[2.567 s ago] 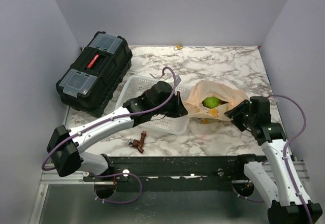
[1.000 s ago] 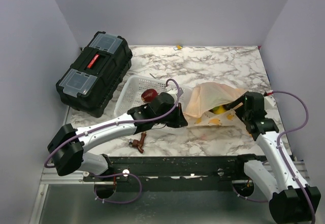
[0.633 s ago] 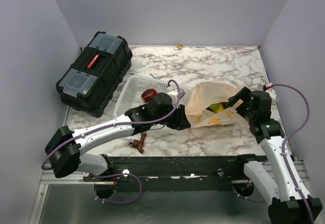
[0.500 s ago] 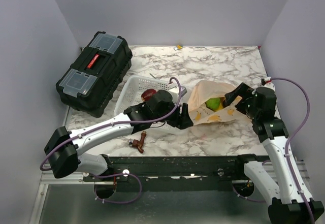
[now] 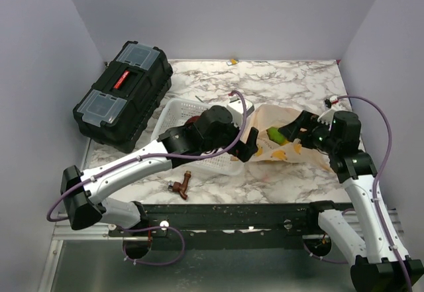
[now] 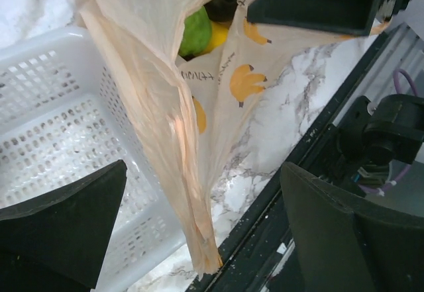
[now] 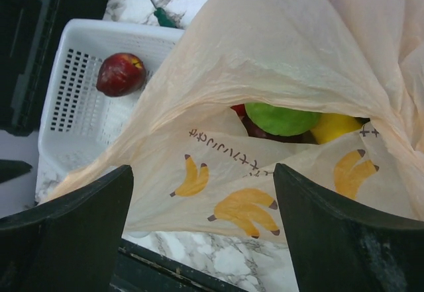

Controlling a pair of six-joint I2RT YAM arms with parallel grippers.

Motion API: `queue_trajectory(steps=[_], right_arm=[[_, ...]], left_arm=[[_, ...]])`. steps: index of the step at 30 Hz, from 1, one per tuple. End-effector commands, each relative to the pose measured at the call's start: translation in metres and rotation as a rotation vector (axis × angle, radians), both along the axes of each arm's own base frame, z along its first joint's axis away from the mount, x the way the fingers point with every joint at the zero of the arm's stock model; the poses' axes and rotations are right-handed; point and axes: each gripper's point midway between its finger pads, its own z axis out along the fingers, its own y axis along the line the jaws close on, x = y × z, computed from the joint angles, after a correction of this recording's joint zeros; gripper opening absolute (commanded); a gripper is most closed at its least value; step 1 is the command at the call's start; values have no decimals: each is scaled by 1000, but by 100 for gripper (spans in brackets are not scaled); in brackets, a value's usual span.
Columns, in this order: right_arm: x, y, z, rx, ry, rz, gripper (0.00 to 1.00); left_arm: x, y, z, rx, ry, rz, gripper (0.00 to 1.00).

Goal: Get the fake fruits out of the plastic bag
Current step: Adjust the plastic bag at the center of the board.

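Observation:
The bag's upper sheet hangs down over the green fruit (image 7: 281,105). My left gripper should pinch the bag's loose fold (image 6: 196,216) and hold the bag steady before my right gripper reaches in.
The peach plastic bag (image 5: 286,147) with banana prints lies right of the white basket (image 5: 173,116), its mouth gaping. Inside show a green fruit (image 7: 281,118), a yellow one (image 7: 334,126) and a dark red one (image 7: 255,130). A red apple (image 7: 120,73) lies in the basket (image 7: 73,116). My left gripper (image 5: 248,145) is open at the bag's left edge; a loose fold of the bag (image 6: 192,173) hangs between its spread fingers, not pinched. My right gripper (image 5: 295,128) is open over the bag's mouth, its fingers apart above the printed flap (image 7: 225,186).
A black toolbox (image 5: 122,93) stands at the back left beside the basket. A small brown tap-shaped object (image 5: 180,186) lies near the front rail. A green-handled tool (image 7: 162,17) sits behind the basket. The table's front rail (image 6: 311,153) runs close under the bag.
My left gripper has opened and let go of the bag's edge, shifting right. My right gripper has moved in over the bag's mouth. The green fruit now shows.

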Motion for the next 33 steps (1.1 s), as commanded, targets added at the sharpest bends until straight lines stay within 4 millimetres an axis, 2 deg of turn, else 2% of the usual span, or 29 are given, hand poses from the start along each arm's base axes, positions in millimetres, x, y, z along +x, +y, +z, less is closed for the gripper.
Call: queue_trajectory(steps=[1,5,9,10,12,14,16,17,18,19,21,23,26,28,29,32,33], right_arm=[[-3,10,-15,25,45,64,85],[1,4,-33,13,123,13,75],[10,-11,-58,-36,231,-82,75],[13,-16,-66,-59,258,-108,75],[18,-33,-83,-117,316,-197,75],[25,-48,-96,-149,359,-304,75],[29,-67,-113,-156,398,-467,75],[28,-73,-121,-153,428,-531,74],[24,-76,-129,-150,467,-578,72],[20,-83,-135,-159,498,-643,65],[5,-103,-142,-202,541,-780,55],[-4,-122,-138,-248,506,-886,54],[-11,-147,-122,-311,406,-998,53],[-1,-143,-112,-349,352,-894,54],[8,-130,-105,-323,334,-801,55],[31,-61,-83,-146,234,-396,55],[32,-48,-73,-109,206,-348,55]], left_arm=[[19,-2,-5,139,-34,30,99],[34,-19,-20,174,-33,54,96],[56,-33,-43,267,-40,96,96],[62,-35,-49,302,-36,111,93],[74,-36,-58,353,-50,152,84],[85,-35,-61,366,-73,192,69],[95,-33,-63,358,-70,222,46],[99,-31,-64,353,-58,235,31],[104,-27,-64,345,-40,252,12],[106,-24,-63,339,-24,269,0],[109,-19,-58,308,-3,278,0],[105,-18,-53,275,0,262,0],[97,-16,-49,235,34,239,0],[90,-18,-47,195,66,214,0],[85,-22,-45,172,80,191,0],[72,-33,-42,126,143,127,0],[70,-35,-42,122,152,120,0]])
